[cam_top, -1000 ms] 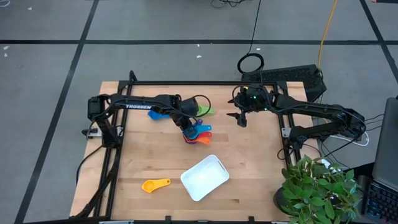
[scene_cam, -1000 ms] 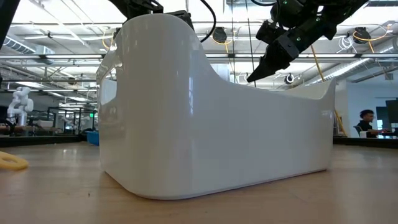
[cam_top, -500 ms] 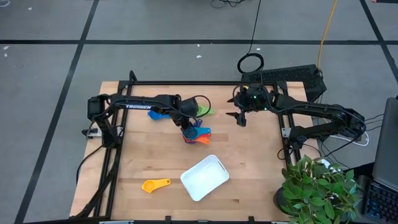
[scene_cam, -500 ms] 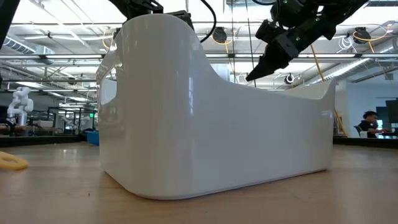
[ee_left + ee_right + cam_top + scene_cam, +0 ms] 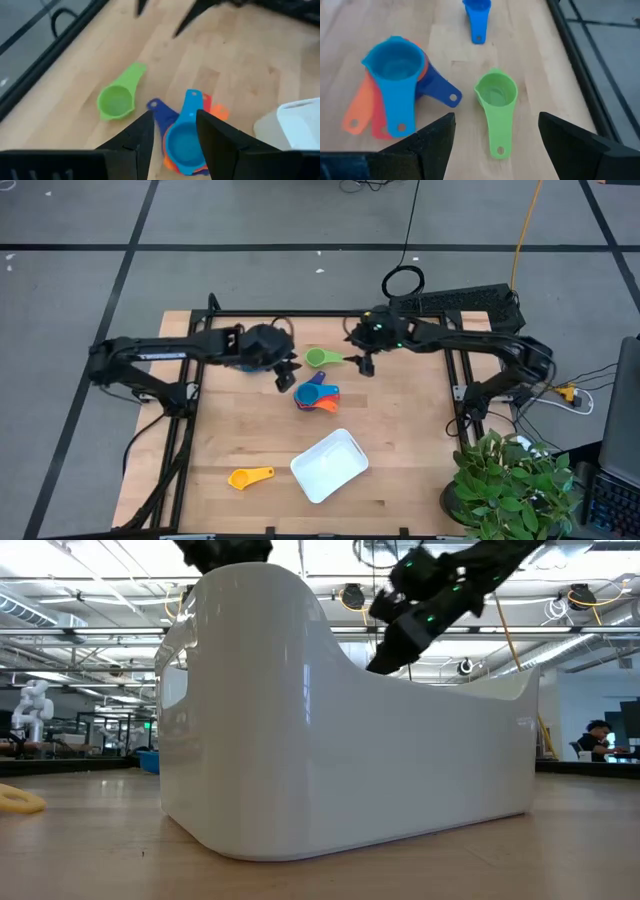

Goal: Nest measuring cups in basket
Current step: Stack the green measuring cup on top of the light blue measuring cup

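Note:
My left gripper is hanging close above the stack (image 5: 317, 393) where the green cup has to nest, so it should move away toward the other blue cup (image 5: 477, 20).
Light blue, navy, red and orange measuring cups (image 5: 318, 394) lie nested in a stack on the table, the light blue one on top (image 5: 185, 140). A green cup (image 5: 318, 358) rests on its base just beyond them. My left gripper (image 5: 284, 377) hangs open above the stack's left side (image 5: 172, 137), touching nothing. My right gripper (image 5: 365, 364) is open over the green cup's handle (image 5: 496, 117), clear of it. Another blue cup (image 5: 477, 12) lies farther left. The white basket (image 5: 329, 465) and a yellow cup (image 5: 250, 476) sit near the front edge.
The basket (image 5: 350, 740) fills the low view, with the yellow cup (image 5: 15, 798) at its left. Black frame rails (image 5: 300, 313) edge the table. A potted plant (image 5: 510, 485) stands off the near right corner. A person (image 5: 590, 735) sits in the room behind.
My left gripper has come off the cup stack and drawn back toward the table's left and far edge; the light blue cup stays on top of the stack. My right gripper has moved toward the table's left, up to the green cup.

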{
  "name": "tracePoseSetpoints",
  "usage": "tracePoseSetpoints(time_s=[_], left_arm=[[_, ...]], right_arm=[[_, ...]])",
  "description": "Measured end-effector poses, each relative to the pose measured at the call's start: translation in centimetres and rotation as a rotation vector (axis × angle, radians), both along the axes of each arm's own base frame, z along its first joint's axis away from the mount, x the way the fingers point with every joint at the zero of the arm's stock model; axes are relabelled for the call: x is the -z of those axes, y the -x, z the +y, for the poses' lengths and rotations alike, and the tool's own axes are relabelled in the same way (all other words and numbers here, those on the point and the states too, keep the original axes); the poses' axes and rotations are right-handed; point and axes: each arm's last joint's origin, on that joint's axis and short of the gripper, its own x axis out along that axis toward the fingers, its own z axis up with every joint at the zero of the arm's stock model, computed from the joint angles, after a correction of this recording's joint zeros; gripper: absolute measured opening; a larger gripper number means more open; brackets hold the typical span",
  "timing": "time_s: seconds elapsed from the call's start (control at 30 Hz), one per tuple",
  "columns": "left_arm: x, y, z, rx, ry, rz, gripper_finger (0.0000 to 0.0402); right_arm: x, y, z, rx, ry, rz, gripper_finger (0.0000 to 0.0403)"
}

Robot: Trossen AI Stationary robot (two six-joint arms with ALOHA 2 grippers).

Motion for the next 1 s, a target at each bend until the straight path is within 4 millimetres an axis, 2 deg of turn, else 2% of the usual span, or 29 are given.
tracePoseSetpoints(time_s=[0.17,0.4,0.67,1.0], left_arm=[[3.1,1.8,-0.7,0.011,-0.005,-0.114,0.0150],[5.9,3.5,-0.8,0.002,-0.005,-0.246,0.0150],[6.7,3.8,-0.7,-0.009,0.006,-0.265,0.0150],[6.7,3.8,-0.8,0.008,0.013,-0.273,0.0150]], right_arm=[[2.2,-1.7,-1.9,0.021,-0.034,0.082,0.0276],[5.6,-2.7,-3.7,0.050,-0.067,0.136,0.0276],[7.9,-3.7,-4.4,0.037,-0.083,0.118,0.0276],[8.2,-4.0,-4.5,0.024,-0.100,0.084,0.0276]])
